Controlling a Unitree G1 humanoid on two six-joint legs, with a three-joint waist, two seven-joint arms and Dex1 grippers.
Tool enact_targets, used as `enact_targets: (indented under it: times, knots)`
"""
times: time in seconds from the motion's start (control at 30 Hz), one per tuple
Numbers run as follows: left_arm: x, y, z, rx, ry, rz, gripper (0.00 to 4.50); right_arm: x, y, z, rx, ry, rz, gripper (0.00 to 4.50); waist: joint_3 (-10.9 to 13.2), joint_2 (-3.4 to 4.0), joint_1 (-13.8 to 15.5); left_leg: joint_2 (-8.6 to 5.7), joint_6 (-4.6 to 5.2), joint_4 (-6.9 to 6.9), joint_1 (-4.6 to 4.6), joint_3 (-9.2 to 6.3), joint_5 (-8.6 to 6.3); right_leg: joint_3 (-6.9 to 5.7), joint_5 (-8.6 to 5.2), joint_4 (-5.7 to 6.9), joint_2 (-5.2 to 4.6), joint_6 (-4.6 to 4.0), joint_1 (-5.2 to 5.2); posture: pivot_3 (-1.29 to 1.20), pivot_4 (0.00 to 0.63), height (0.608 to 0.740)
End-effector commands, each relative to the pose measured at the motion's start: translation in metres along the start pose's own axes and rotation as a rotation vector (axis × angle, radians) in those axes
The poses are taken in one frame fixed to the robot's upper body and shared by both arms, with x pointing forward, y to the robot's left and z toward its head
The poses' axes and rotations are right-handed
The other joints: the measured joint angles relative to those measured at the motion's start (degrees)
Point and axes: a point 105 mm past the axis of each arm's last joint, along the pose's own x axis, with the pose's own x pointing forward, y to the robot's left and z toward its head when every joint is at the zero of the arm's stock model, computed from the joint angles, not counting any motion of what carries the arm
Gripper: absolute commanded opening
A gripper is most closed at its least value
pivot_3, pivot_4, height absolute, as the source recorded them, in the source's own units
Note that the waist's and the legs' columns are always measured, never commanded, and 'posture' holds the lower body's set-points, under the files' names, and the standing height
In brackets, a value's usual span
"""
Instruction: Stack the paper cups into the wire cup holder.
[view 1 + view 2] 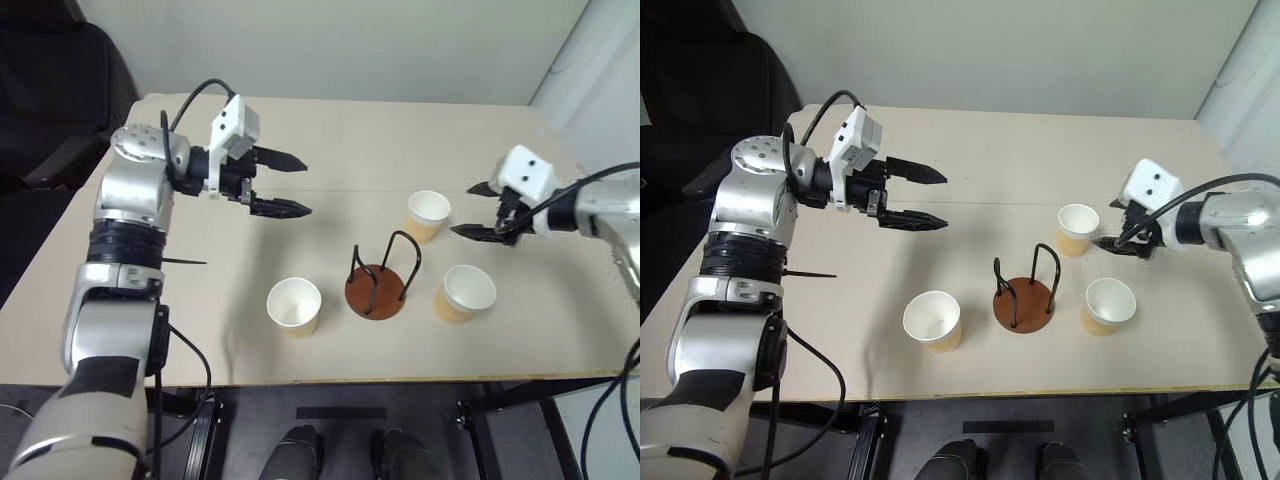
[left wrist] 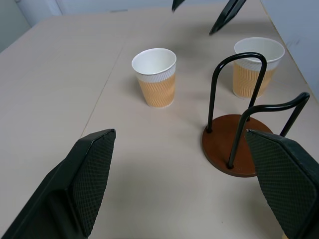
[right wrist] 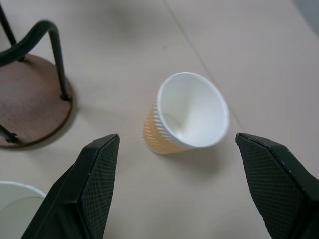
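I should keep moving my right gripper in, as its spread fingers face the back cup's opening (image 1: 429,206), until one finger is inside, and then close on the back cup's rim (image 1: 440,218).
Three paper cups stand upright on the table around the wire cup holder (image 1: 378,285): one behind it to the right (image 1: 428,215), one at the front left (image 1: 295,305), one at the front right (image 1: 467,292). The holder is empty, with two black loops on a brown disc. My left gripper (image 1: 307,187) hovers open above the table, left of the holder and pointing right. My right gripper (image 1: 461,210) is open just right of the back cup (image 3: 187,112), which sits between its spread fingers in the right wrist view. The left wrist view has the holder (image 2: 234,149) and two cups (image 2: 155,77) (image 2: 256,67).
The beige table (image 1: 350,130) ends close in front of the cups. A dark chair (image 1: 60,90) stands off the table's left side. A white wall runs behind the table.
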Motion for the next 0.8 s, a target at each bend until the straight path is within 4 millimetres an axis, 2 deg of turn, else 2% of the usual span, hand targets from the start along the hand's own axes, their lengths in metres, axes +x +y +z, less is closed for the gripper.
enact_targets:
  times: [0.03,0.43,0.8]
  knots:
    - [-0.009,0.001,0.008,0.035,-0.012,0.024,4.45,0.002,-0.006,0.011,-0.068,-0.008,0.0,3.78,0.0,0.0,0.0,0.0,0.0,0.0,-0.01,0.0,0.0,-0.01,0.0,-0.01,0.0,0.0,0.0,0.0,0.15,0.74]
    - [-0.016,0.004,-0.006,0.028,0.001,0.051,4.45,0.029,-0.009,0.009,-0.096,0.013,0.067,3.78,0.0,0.01,0.0,-0.01,-0.01,-0.03,-0.05,-0.06,0.0,-0.03,0.02,-0.06,0.0,-0.04,-0.02,0.0,0.15,0.74]
    - [-0.015,0.003,-0.009,0.03,0.01,0.049,4.45,0.046,-0.01,-0.014,-0.098,0.087,0.107,3.78,0.0,0.01,0.0,-0.01,-0.02,-0.09,-0.09,-0.07,0.0,-0.04,0.03,-0.13,0.0,-0.05,-0.05,0.0,0.15,0.74]
